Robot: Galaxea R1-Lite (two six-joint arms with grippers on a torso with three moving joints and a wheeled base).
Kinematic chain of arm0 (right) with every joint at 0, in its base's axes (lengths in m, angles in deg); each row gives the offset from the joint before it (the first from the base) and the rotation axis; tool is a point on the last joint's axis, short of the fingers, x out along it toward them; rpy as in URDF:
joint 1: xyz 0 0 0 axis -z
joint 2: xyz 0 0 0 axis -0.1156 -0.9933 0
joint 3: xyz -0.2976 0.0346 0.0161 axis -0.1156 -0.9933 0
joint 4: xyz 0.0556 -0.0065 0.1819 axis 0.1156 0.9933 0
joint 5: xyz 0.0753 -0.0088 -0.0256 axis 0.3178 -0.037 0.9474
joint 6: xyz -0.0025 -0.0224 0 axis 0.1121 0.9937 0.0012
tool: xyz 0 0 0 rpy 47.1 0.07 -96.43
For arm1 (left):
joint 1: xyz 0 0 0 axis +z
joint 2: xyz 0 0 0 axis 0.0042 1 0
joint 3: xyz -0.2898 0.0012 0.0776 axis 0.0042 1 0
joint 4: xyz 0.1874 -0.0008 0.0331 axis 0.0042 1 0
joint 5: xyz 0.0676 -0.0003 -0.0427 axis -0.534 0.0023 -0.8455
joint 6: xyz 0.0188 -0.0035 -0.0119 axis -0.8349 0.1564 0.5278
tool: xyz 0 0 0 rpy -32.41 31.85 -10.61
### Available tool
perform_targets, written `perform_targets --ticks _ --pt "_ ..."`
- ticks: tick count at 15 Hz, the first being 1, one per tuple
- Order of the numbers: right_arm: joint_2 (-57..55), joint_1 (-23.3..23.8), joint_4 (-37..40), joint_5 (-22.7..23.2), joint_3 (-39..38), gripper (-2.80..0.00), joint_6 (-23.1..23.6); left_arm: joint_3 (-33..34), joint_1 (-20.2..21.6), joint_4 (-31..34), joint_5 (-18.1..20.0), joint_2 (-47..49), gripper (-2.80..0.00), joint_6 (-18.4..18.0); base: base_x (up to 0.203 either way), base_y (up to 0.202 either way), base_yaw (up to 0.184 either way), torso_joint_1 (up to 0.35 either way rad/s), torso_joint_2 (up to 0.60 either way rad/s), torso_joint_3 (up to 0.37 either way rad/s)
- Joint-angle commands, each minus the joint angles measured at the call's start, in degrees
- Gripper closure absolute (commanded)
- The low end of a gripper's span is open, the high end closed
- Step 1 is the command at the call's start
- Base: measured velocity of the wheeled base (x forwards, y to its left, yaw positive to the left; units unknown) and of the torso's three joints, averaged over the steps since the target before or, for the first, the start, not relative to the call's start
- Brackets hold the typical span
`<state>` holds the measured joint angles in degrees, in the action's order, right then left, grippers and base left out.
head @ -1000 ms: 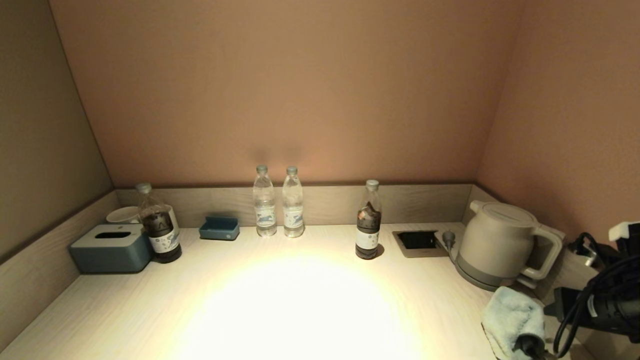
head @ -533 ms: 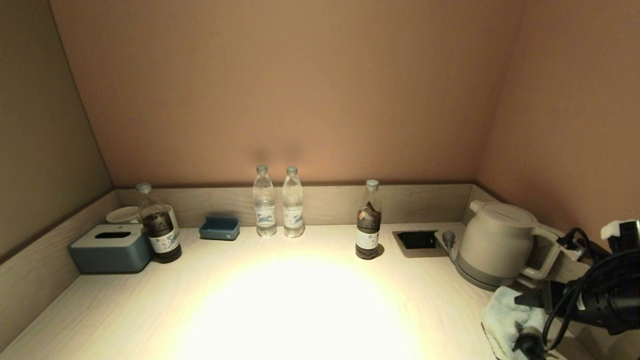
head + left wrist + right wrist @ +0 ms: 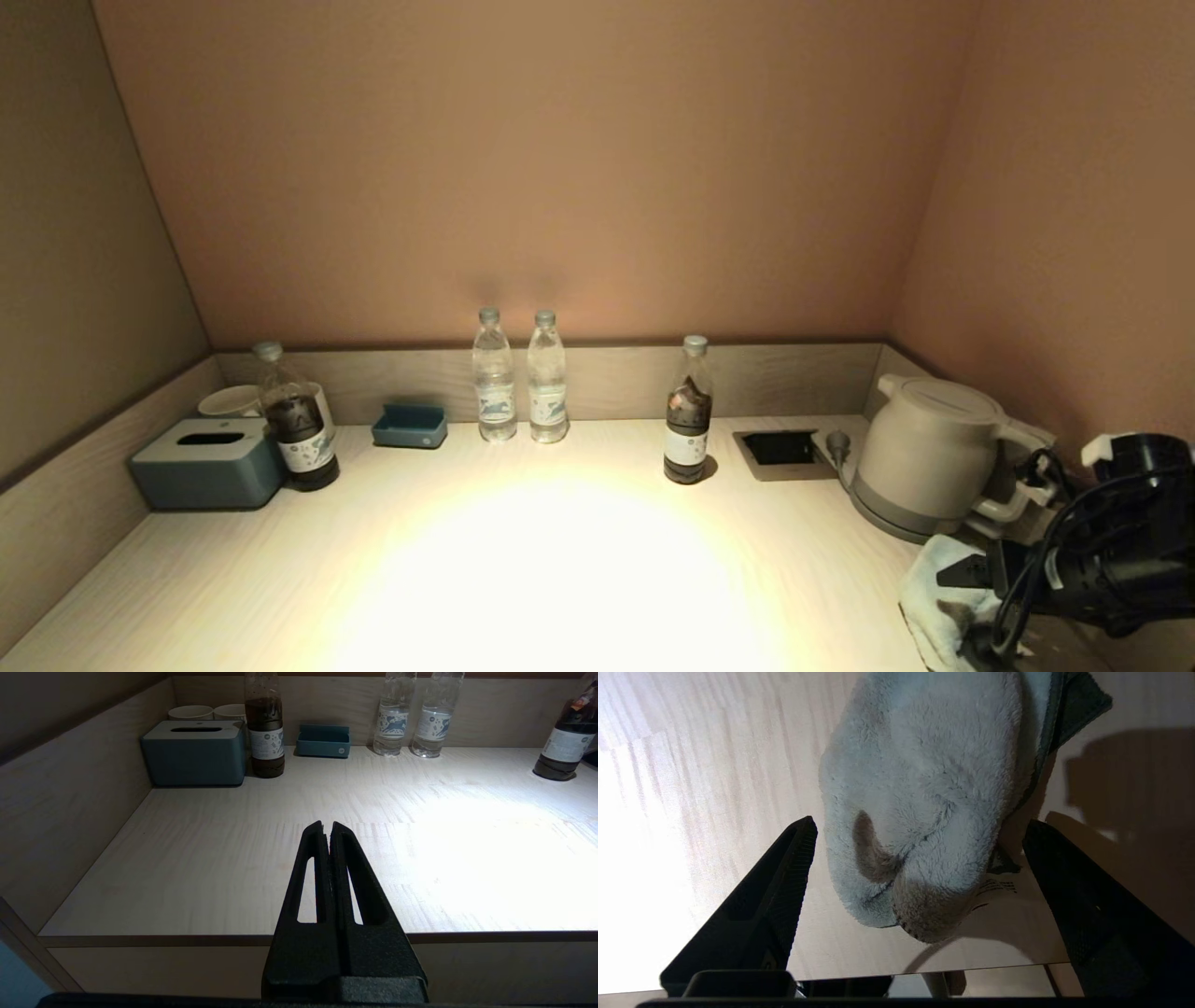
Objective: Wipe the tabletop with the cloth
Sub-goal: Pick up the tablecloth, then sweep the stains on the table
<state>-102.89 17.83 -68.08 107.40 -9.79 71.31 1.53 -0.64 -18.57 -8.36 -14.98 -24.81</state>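
The pale blue cloth (image 3: 938, 582) is bunched up in thick folds (image 3: 934, 826), so the cloth will stay gathered in a wad with its dark hem loose when the robot lifts it.
A pale blue fluffy cloth (image 3: 938, 597) lies crumpled on the light wooden tabletop (image 3: 560, 560) at the near right, just in front of the kettle. In the right wrist view the cloth (image 3: 924, 788) fills the space between the two black fingers. My right gripper (image 3: 962, 607) is open and hovers over the cloth's near end (image 3: 920, 823), one finger on each side, not closed on it. My left gripper (image 3: 327, 826) is shut and empty, parked off the table's front left edge.
A grey kettle (image 3: 924, 457) stands at the back right beside a recessed socket (image 3: 780, 450). Along the back wall are a dark bottle (image 3: 688, 420), two clear bottles (image 3: 520, 383), a blue tray (image 3: 409, 427), another dark bottle (image 3: 297, 429), a tissue box (image 3: 207, 463) and cups.
My right arm has moved left and down, bringing the open gripper over the cloth's near end. The cloth and the left arm have not moved.
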Motion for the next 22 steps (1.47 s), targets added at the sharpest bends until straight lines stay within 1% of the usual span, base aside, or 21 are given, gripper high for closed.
perform_targets --ticks 1,3,4,7,10,13,16,17,19,20,22 --pt "-2.18 -0.03 -0.01 -0.25 0.08 -2.80 0.08 0.01 0.00 0.00 0.00 0.00 0.00 0.02 0.000 0.000 0.000 0.000 0.00 0.000" --pt "-3.80 -0.12 -0.01 -1.52 0.78 -2.80 0.08 0.01 0.00 0.00 0.00 0.00 0.00 -0.06 0.000 0.000 0.000 0.000 0.00 0.000" --pt "-3.71 -0.12 -0.01 -1.97 0.78 0.00 0.16 0.01 0.00 0.00 0.00 0.00 0.00 -0.06 0.000 0.000 0.000 0.000 0.00 0.000" --pt "-3.53 -0.30 0.07 -2.67 0.70 0.00 1.22 0.01 0.00 0.09 0.00 0.00 0.00 0.01 0.000 0.000 0.000 0.000 0.00 0.000" --pt "-3.10 -1.00 0.16 -2.68 0.69 0.00 1.22 0.01 0.00 0.00 0.00 0.00 0.00 0.02 0.000 0.000 0.000 0.000 0.00 0.000" --pt "-0.23 -3.56 0.66 -2.58 -0.17 0.00 1.08 0.01 0.00 0.00 0.00 0.00 0.00 0.00 0.000 0.000 0.000 0.000 0.00 0.000" --pt "5.12 -6.86 2.42 -2.38 -0.78 0.00 0.62 0.01 0.00 0.00 0.00 0.00 0.00 -0.06 0.000 0.000 0.000 0.000 0.00 0.000" --pt "8.96 -8.28 3.66 -2.28 -0.65 0.00 0.40 0.01 0.00 0.00 0.00 0.00 0.00 -0.06 0.000 0.000 0.000 0.000 0.00 0.000" --pt "17.33 -12.94 6.22 -2.15 0.07 0.00 -0.60 0.09 0.00 0.00 0.00 0.00 0.00 -0.06 0.000 0.000 0.000 0.000 0.00 0.000" --pt "21.34 -16.30 7.20 -2.12 0.75 0.00 -1.69 0.01 0.00 0.07 0.00 0.00 0.00 0.01 0.000 0.000 0.000 0.000 0.00 0.000" --pt "27.86 -24.43 9.28 -2.08 3.37 0.00 -4.98 0.01 0.00 0.00 0.00 0.00 0.00 0.02 0.000 0.000 0.000 0.000 0.00 0.000"
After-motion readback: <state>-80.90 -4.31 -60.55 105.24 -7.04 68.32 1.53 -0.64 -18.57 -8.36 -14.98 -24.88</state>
